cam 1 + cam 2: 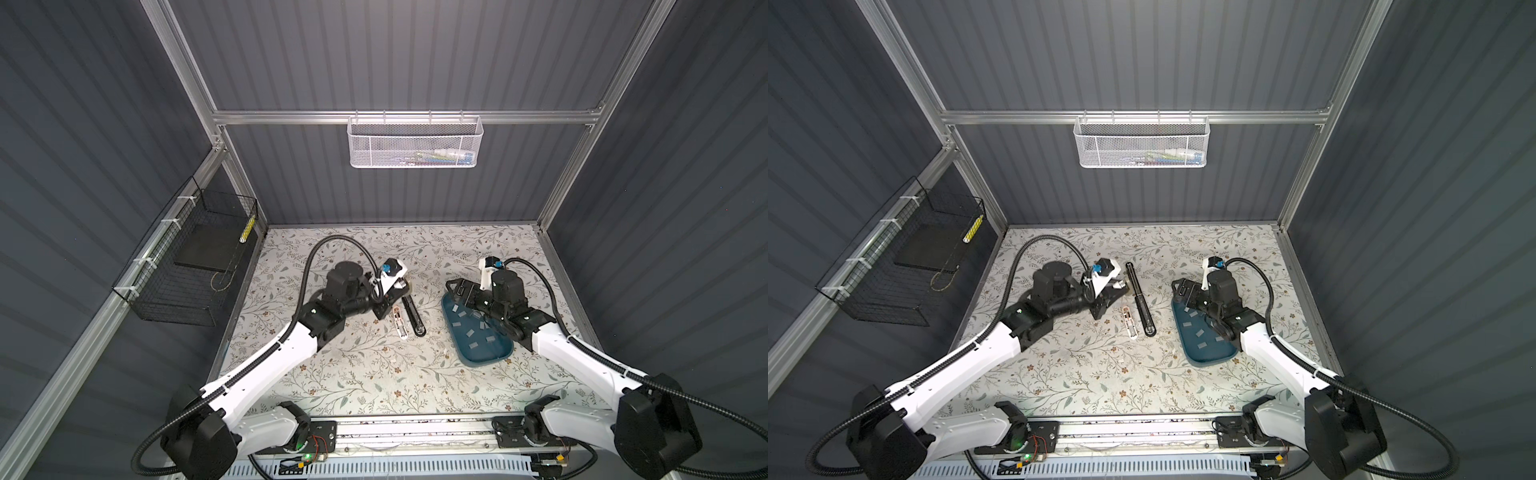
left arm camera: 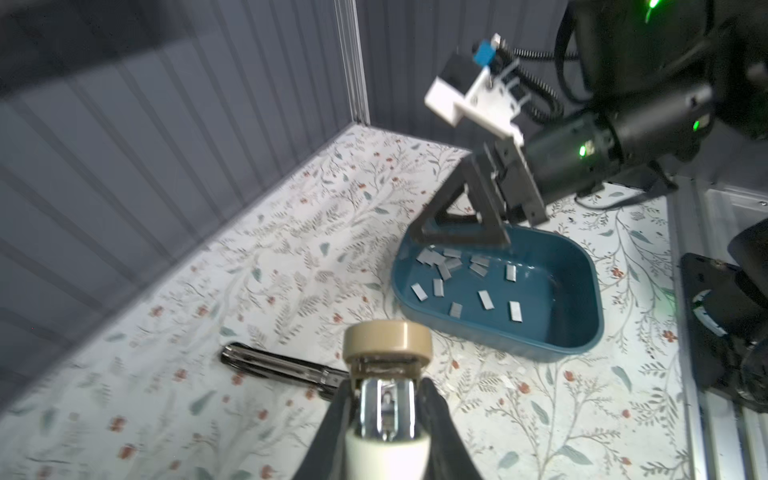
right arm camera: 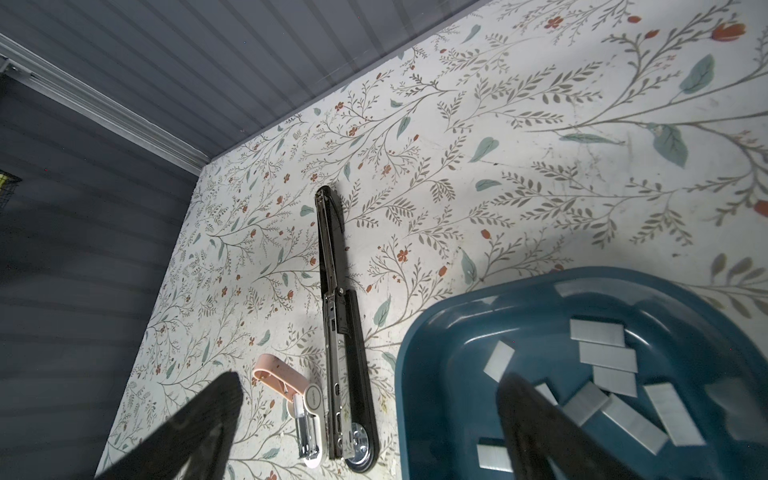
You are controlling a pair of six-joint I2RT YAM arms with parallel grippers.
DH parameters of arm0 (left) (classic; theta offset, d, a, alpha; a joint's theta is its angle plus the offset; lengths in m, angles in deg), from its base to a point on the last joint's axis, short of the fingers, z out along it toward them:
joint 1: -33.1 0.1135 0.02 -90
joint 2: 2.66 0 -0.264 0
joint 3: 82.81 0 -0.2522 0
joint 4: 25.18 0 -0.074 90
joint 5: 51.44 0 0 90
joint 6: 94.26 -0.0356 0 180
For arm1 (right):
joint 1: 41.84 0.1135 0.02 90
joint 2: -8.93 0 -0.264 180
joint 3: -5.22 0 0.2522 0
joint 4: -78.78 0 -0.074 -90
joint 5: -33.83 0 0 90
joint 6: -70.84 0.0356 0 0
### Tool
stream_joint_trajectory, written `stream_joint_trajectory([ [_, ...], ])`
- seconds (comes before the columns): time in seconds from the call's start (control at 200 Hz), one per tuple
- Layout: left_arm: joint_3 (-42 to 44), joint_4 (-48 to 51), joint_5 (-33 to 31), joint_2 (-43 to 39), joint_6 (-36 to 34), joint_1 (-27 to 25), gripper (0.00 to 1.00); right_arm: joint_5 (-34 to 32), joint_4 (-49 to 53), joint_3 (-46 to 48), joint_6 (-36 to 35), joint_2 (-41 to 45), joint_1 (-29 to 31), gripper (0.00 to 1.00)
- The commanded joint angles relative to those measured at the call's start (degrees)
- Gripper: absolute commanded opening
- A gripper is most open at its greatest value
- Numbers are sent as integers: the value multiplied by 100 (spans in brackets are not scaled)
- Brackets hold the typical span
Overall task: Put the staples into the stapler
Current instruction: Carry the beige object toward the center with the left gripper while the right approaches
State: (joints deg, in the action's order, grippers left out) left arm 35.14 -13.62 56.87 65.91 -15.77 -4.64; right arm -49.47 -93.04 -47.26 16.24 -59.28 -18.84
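Note:
The stapler's tan lid (image 2: 388, 342) is across the far end of the magazine (image 2: 388, 406), so I should first lower the stapler and push the lid clear of the magazine with my right gripper.
Several grey staples (image 1: 471, 332) (image 2: 486, 299) (image 3: 606, 357) lie loose in a blue tray (image 1: 486, 364) (image 1: 1208, 362) on the right. My right gripper (image 1: 455, 291) (image 3: 365, 436) hangs open over the tray's far end, one finger above the staples and the other outside the rim, holding nothing. My left gripper (image 2: 388, 399) (image 1: 1115, 291) is shut on a small cream and tan stapler (image 2: 387, 340), held above the table. A second small stapler (image 1: 400, 322) (image 3: 305, 419) with a pink lid lies open on the table beside a long black stapler (image 1: 1142, 303) (image 3: 336, 332), which is also open.
A white mesh basket (image 1: 415, 143) hangs on the back wall. A black wire basket (image 1: 187, 266) is fixed to the left wall. The arms' base rail (image 1: 415, 432) runs along the table's front edge. Floral table surface (image 1: 374, 365) shows between the arms.

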Motion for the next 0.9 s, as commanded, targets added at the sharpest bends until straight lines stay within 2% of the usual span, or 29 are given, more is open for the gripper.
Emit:
stream_joint_trajectory([
  [0.0,839,-1702,297,294,450,55,0,290,-422,174,-130,-27,0,92],
  [0.125,1389,-2142,222,547,-423,66,0,464,-623,215,-199,-48,52,87],
  [0.2,1393,-2165,-172,570,-334,73,0,497,-649,182,-275,-44,132,86],
  [0.38,1358,-1760,-32,310,-586,73,0,511,-808,129,-605,-16,477,85],
  [0.495,1591,-2066,-169,151,-597,73,0,585,-849,-23,-932,-113,783,85],
  [0.675,1468,-1969,15,244,-639,58,0,830,-729,-377,-1223,-427,1268,85],
  [0.705,1464,-1948,201,244,-648,56,0,861,-708,-421,-1241,-461,1338,85],
  [0.895,1522,-1881,250,123,-730,50,0,862,-657,-590,-1374,-668,1689,85],
])
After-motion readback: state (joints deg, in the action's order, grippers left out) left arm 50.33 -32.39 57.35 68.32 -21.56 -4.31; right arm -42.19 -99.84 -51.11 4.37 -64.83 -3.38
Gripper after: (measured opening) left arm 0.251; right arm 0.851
